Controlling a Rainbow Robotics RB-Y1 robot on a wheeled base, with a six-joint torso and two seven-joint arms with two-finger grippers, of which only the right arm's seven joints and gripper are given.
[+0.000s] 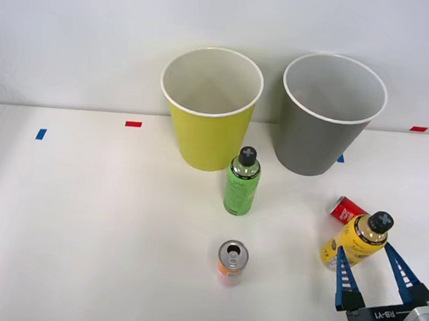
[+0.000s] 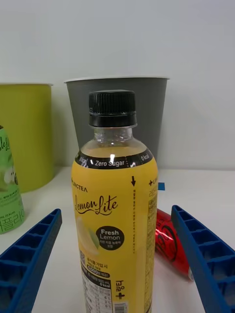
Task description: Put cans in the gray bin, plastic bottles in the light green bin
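Observation:
I expect that the bottle will tip against the bin's side when I drop it, because the light green bin's opening (image 1: 212,82) is far wider than the yellow-labelled bottle (image 1: 355,241).
My right gripper (image 1: 364,249) is open, one blue finger on each side of the upright yellow-labelled plastic bottle (image 1: 359,239) at the front right; the fingers do not touch it. In the wrist view the same bottle (image 2: 115,220) stands between the fingers (image 2: 29,254) of my gripper (image 2: 116,211). A red can (image 1: 346,209) lies on its side just behind it, also in the wrist view (image 2: 169,242). A green bottle (image 1: 243,182) stands mid-table. An orange can (image 1: 231,262) stands nearer the front. The light green bin (image 1: 205,141) and gray bin (image 1: 313,147) stand at the back.
The white table (image 1: 82,216) carries small red and blue tape marks (image 1: 133,124) along its back and front. In the wrist view the gray bin (image 2: 152,117) rises behind the yellow bottle, with the light green bin (image 2: 24,137) and green bottle (image 2: 7,190) beside it.

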